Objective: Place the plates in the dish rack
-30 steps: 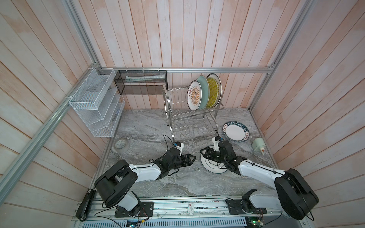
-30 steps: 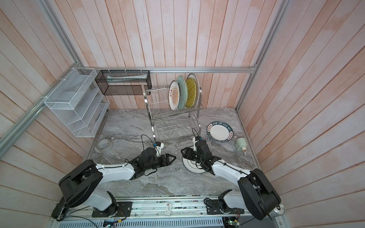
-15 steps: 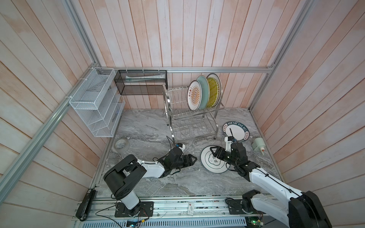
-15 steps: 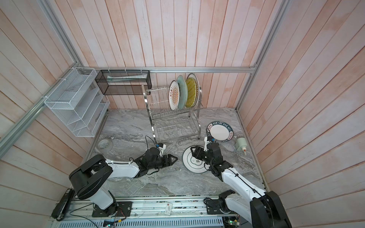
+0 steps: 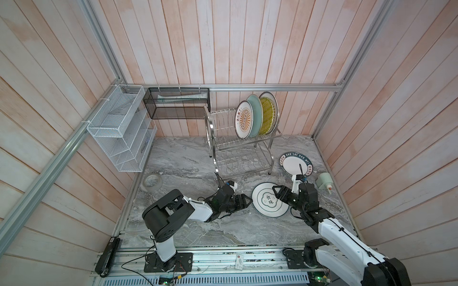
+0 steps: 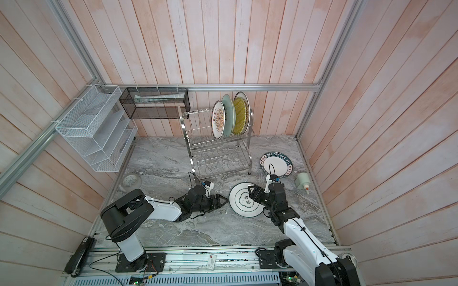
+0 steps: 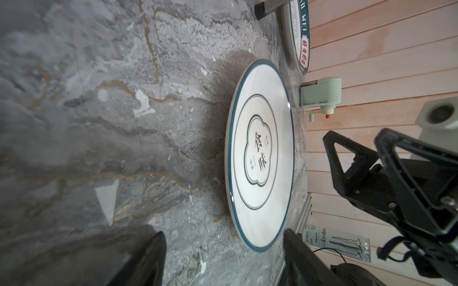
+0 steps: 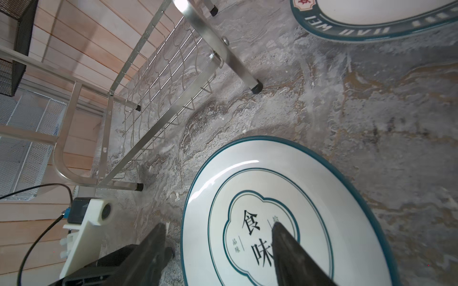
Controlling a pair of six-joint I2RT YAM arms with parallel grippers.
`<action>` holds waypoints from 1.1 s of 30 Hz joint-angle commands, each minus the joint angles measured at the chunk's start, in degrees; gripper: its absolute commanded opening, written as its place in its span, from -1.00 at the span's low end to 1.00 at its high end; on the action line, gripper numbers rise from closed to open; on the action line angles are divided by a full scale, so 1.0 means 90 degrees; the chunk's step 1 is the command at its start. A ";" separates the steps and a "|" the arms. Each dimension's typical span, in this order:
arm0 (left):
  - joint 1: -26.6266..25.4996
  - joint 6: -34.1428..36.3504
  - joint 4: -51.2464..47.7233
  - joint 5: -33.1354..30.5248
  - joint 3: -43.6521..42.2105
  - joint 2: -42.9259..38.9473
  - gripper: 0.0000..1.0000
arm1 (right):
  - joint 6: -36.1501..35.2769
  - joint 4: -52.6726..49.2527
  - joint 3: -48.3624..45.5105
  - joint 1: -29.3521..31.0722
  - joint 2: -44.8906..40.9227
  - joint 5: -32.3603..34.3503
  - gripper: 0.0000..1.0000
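Note:
The open fingers of my left gripper line up above and below the cloud plate's near rim point(image 5: 253, 204), so they should keep moving in until they straddle it, then close.
A white plate with a cloud outline point(image 5: 266, 208) point(image 6: 241, 205) point(image 7: 260, 153) point(image 8: 297, 185) lies flat on the marble table. The lettered dark-green-rimmed plate point(image 5: 292, 164) point(image 6: 278, 162) point(image 8: 371, 19) lies flat behind it. The dish rack point(image 5: 241, 151) point(image 6: 218, 153) point(image 8: 161, 74) holds several plates upright on its top tier, with the sunburst plate point(image 5: 244, 123) in front. My left gripper point(image 5: 249, 201) point(image 6: 224, 201) point(image 7: 224, 237) is open, low, just left of the cloud plate's rim. My right gripper point(image 5: 275, 193) point(image 6: 251, 192) point(image 8: 218, 227) is open, hovering above that plate, holding nothing.
A grey tape roll point(image 5: 152, 182) lies at the table's left. A pale green dispenser point(image 5: 323, 184) point(image 7: 319, 92) stands by the right wall. A white mesh organizer point(image 5: 119, 133) and a black mesh basket point(image 5: 178, 106) hang on the walls. A can point(image 7: 339, 242) lies past the table edge.
My left arm has stretched a little rightward, bringing its gripper nearer the cloud plate. My right arm has swung its elbow out toward the lower right. The plate has not moved.

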 commanded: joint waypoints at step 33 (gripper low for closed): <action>-0.1022 -0.2053 0.0857 -0.1232 0.0739 0.1536 0.09 | -0.0409 -0.0716 -0.0273 -0.0602 -0.1010 -0.0215 0.34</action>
